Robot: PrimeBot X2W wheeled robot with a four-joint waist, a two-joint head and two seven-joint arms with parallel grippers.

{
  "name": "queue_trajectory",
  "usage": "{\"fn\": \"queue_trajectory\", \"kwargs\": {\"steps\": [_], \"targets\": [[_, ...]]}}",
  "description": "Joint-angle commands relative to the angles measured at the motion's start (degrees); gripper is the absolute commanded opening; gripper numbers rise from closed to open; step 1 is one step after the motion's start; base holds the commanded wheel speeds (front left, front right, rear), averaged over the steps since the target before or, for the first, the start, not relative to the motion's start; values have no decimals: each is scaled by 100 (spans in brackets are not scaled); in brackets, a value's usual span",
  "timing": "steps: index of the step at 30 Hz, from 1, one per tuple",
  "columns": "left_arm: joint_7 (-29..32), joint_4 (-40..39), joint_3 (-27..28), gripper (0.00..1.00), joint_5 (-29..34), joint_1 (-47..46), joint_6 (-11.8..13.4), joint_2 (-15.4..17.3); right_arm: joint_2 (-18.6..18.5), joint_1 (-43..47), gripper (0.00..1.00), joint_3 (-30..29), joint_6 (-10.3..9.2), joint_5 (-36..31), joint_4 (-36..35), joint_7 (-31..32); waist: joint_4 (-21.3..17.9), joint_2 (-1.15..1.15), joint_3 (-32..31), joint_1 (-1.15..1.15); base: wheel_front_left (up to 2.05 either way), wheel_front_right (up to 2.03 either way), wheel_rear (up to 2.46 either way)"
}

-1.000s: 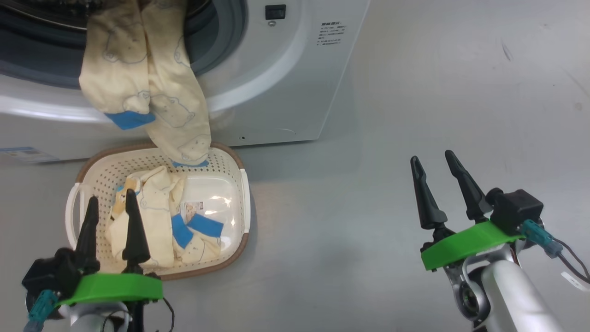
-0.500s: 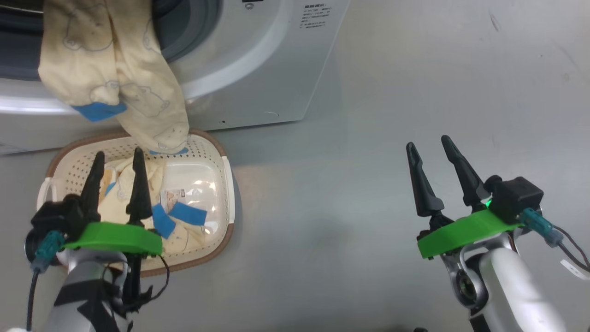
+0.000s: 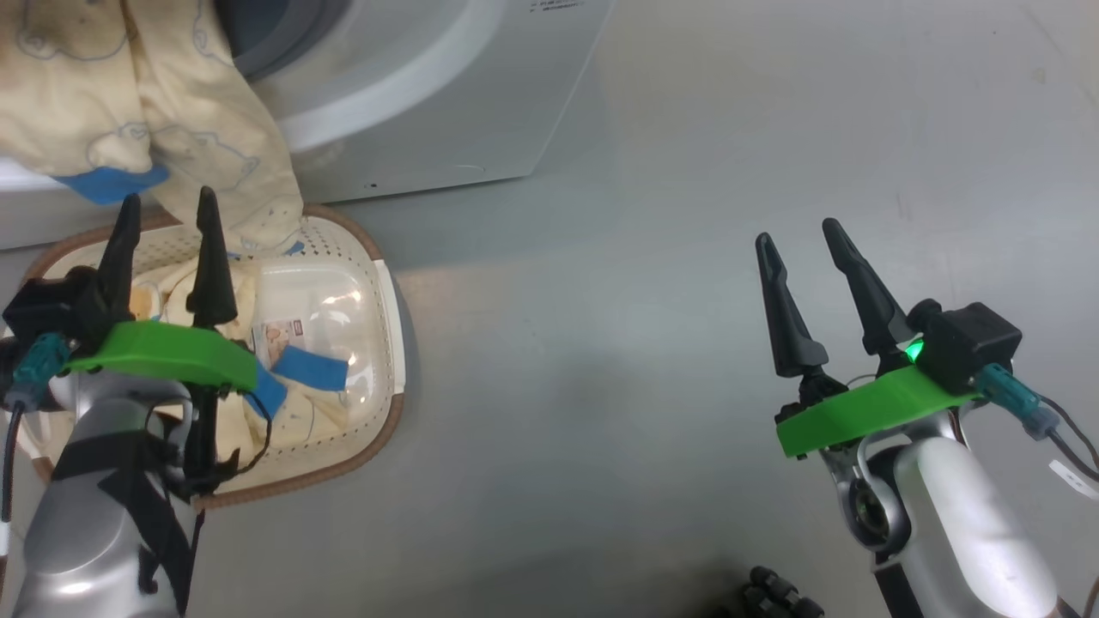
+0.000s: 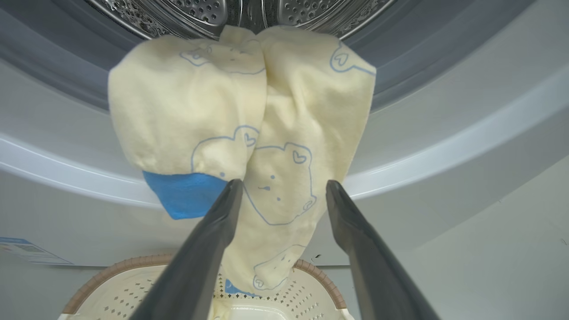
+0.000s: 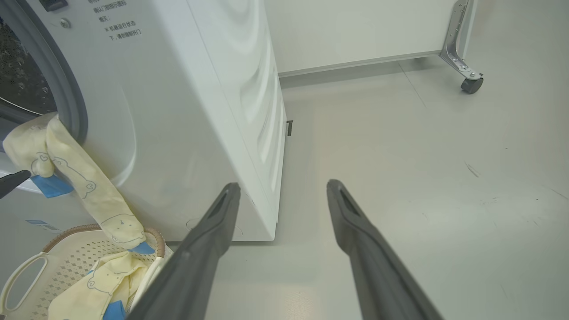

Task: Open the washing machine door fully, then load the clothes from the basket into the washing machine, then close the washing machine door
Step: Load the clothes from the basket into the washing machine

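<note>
The cream-yellow garment is split by a deep crease (image 4: 262, 117), so its longer part (image 4: 282, 186) will stay hanging outside when I push the blue-patch part in.
A cream-yellow garment (image 4: 231, 111) with bear prints and a blue patch hangs out of the washing machine's (image 3: 429, 112) grey-rimmed mouth, its tip reaching the basket (image 3: 388, 326) below. More clothes (image 3: 296, 416) lie in the basket. My left gripper (image 3: 167, 215) is open over the basket's far side; in the left wrist view the open left gripper (image 4: 284, 183) frames the hanging garment without touching it. My right gripper (image 3: 796, 232) is open over bare floor to the right; in the right wrist view the right gripper (image 5: 282, 184) points past the machine's corner. The washing machine door is out of view.
The perforated steel drum (image 4: 200, 9) shows behind the garment. Grey floor (image 3: 601, 343) stretches right of the basket and the machine. A white wall panel and a metal leg with a caster wheel (image 5: 471, 84) stand at the far back right.
The head camera has shifted, sliding the scene left and up. My left gripper has advanced across the basket toward the hanging garment. Both grippers stay open.
</note>
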Motion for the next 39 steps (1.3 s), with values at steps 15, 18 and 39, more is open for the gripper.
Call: {"fn": "queue_trajectory", "kwargs": {"steps": [15, 18, 39], "targets": [[-39, 314, 291, 100, 151, -606, 2, 362, -37, -165, 100, 67, 26, -167, -284, -37, -56, 0, 515, -1, 0, 0, 0], [-39, 399, 300, 100, 158, -752, 2, 371, -37, -191, 100, 62, 26, -191, -301, -37, -41, 0, 606, -1, 0, 0, 0], [-39, 331, 167, 100, 93, -1502, 2, 363, -37, -296, 100, 166, 26, -185, -308, -37, -100, 0, 908, -1, 0, 0, 0]]}}
